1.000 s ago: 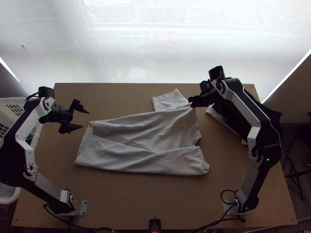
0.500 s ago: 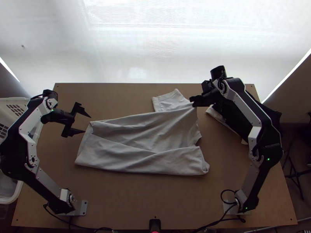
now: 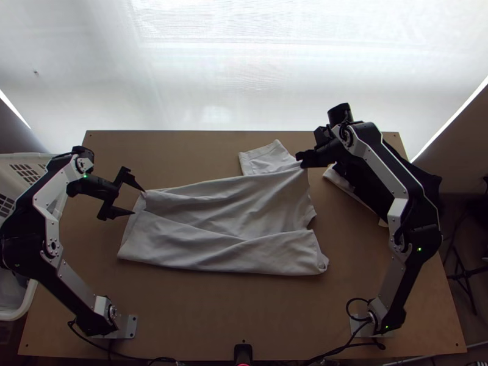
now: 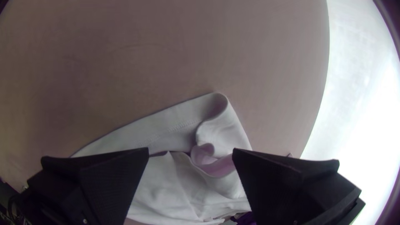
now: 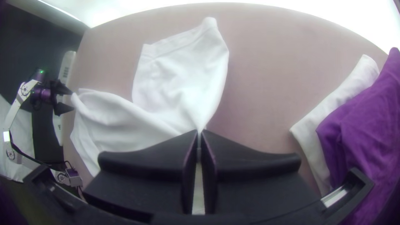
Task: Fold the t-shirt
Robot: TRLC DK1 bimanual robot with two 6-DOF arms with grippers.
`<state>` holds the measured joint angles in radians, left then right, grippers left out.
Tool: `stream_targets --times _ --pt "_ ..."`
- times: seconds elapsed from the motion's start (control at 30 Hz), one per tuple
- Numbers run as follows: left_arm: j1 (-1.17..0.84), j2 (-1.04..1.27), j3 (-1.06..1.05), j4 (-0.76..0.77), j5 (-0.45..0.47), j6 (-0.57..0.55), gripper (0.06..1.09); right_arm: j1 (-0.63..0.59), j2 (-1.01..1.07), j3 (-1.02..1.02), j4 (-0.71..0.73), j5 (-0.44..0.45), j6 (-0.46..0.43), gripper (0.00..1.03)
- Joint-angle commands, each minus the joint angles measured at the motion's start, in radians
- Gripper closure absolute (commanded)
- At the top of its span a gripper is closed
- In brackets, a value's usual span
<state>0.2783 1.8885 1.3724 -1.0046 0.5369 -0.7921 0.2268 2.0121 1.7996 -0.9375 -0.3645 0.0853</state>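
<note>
The white t-shirt [image 3: 229,210] has a long fold [image 3: 244,236] running loosely along it, so it will fall open into a wide sheet when I pick it up.
A white t-shirt [image 3: 232,222] lies folded and wrinkled across the middle of the table, with a sleeve [image 3: 266,160] sticking out at its far side. My left gripper [image 3: 139,202] stands open at the shirt's left end, near its far left corner. In the left wrist view the curled cloth corner [image 4: 216,125] lies beyond and between the parted fingers of my left gripper [image 4: 191,155]. My right gripper [image 3: 301,160] is shut on the shirt's far edge near the right end. In the right wrist view the cloth [image 5: 179,87] gathers to a point at my right gripper [image 5: 199,132].
A dark garment and a white one lie under the right arm, purple cloth [image 5: 358,137] and white cloth [image 5: 325,112] in the right wrist view. A white basket [image 3: 27,308] stands beyond the table's left edge. Bare wood [image 3: 232,311] lies on the near side of the shirt.
My left gripper has shifted right and slightly nearer the camera's side, up to the shirt's left corner, staying open. The right arm has hardly moved, and the shirt lies nearly as before.
</note>
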Motion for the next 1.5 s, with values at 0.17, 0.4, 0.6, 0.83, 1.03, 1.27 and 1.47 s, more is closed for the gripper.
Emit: stream_targets --times 0.17,0.4,0.6,0.83,1.03,1.27,1.47 --pt "-0.005 0.090 0.028 0.069 0.003 0.027 0.11 -0.009 -0.004 -0.008 -0.001 0.002 -0.004 1.00" --pt "0.004 0.093 0.040 0.067 0.011 0.025 0.20 -0.007 -0.003 -0.011 0.000 0.004 -0.004 1.00" --pt "0.001 0.077 0.042 0.063 0.043 0.051 0.20 0.005 0.000 -0.013 0.000 0.004 -0.004 1.00" --pt "0.006 0.043 0.057 0.024 0.072 0.054 0.20 0.000 -0.001 -0.014 0.000 0.007 -0.004 1.00" --pt "0.010 0.029 0.080 0.011 0.087 0.056 0.20 -0.003 -0.003 -0.020 0.000 0.007 -0.004 1.00" --pt "-0.024 0.077 0.088 0.014 0.083 0.062 0.20 0.005 -0.004 -0.016 0.000 0.012 -0.004 1.00" --pt "-0.033 0.115 0.100 0.014 0.083 0.048 0.20 -0.003 -0.004 -0.020 0.000 0.012 -0.005 1.00"
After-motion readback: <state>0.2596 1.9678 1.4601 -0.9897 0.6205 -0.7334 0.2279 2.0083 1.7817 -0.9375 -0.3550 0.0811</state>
